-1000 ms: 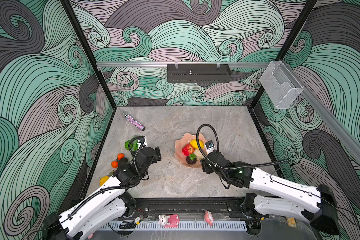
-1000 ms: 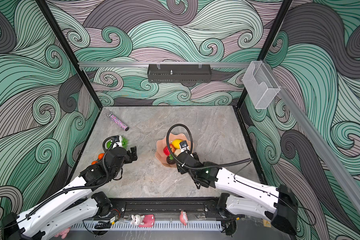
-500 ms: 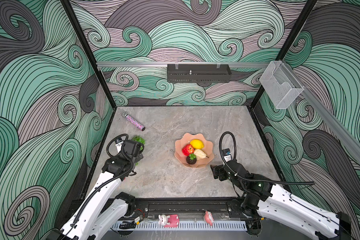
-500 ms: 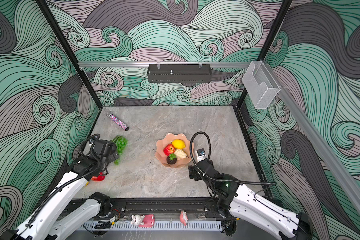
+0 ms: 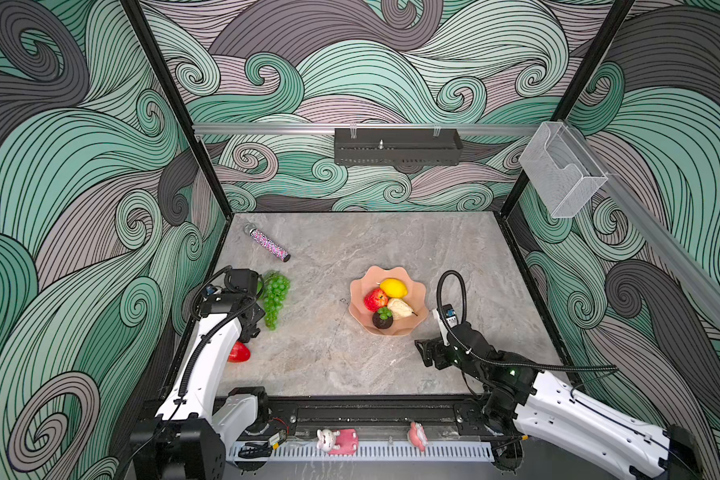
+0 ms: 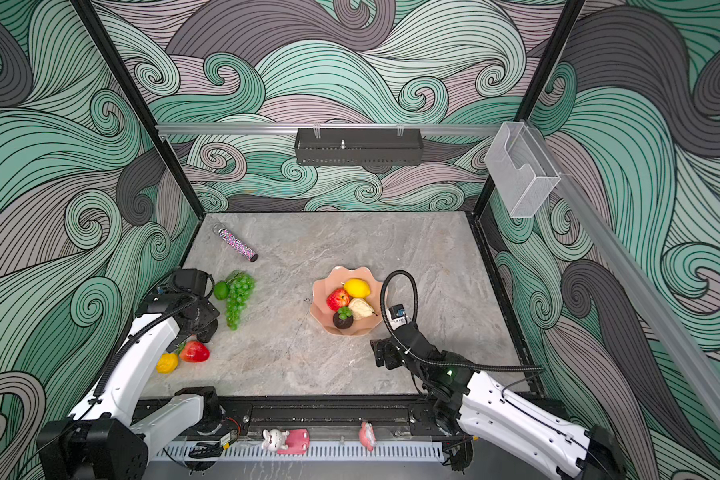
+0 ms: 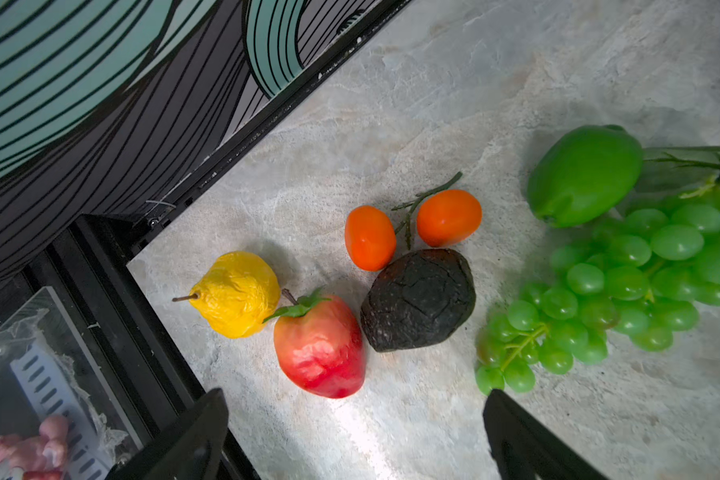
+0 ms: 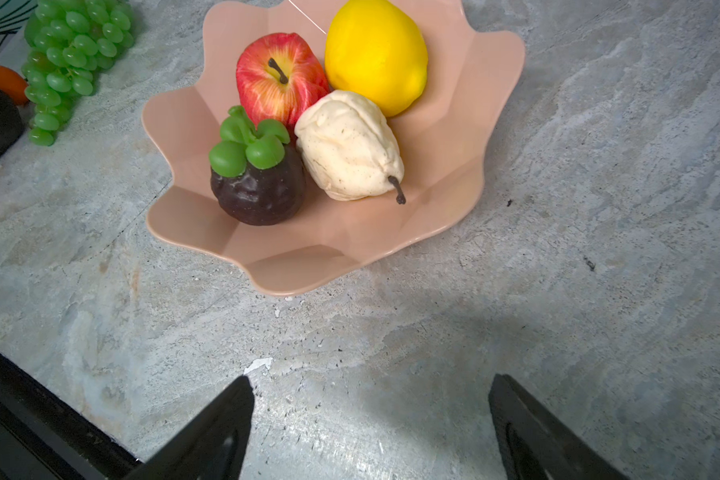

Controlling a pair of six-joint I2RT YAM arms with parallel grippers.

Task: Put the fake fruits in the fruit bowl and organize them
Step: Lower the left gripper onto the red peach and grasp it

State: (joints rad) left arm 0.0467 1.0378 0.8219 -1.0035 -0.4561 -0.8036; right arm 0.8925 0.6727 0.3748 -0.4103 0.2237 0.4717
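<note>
I can see the red peach [image 7: 320,348] lying with its sides facing my left gripper's open fingers, so I should go on descending toward its red body [image 6: 194,352] before closing, until it's between them.
The salmon-pink fruit bowl [image 5: 395,329] [image 6: 321,291] [image 8: 308,249] stands mid-table and holds a red apple [image 5: 376,299], a lemon [image 5: 393,287], a cream pear [image 8: 350,145] and a mangosteen [image 8: 258,187]. At the table's left edge lie a grape bunch [image 5: 276,297] [image 7: 620,282], a lime [image 6: 221,289] [image 7: 585,174], an avocado [image 7: 418,299], two oranges [image 7: 370,237], a red peach and a wrinkled yellow fruit [image 7: 235,294]. My left gripper [image 7: 355,395] hovers open and empty above this cluster, nearest the red peach. My right gripper [image 8: 373,379] [image 5: 427,353] is open and empty over bare table, in front of the bowl.
A sparkly pink-purple tube [image 5: 269,246] lies at the back left. A clear box [image 5: 558,174] hangs on the right wall and a black tray [image 5: 398,146] on the back wall. The left wall's black frame [image 7: 242,137] runs close beside the loose fruit.
My right gripper left the bowl, opened wider and pulled back toward the front right; the pear stays in the bowl. My left arm swung left and now hangs over the fruit cluster.
</note>
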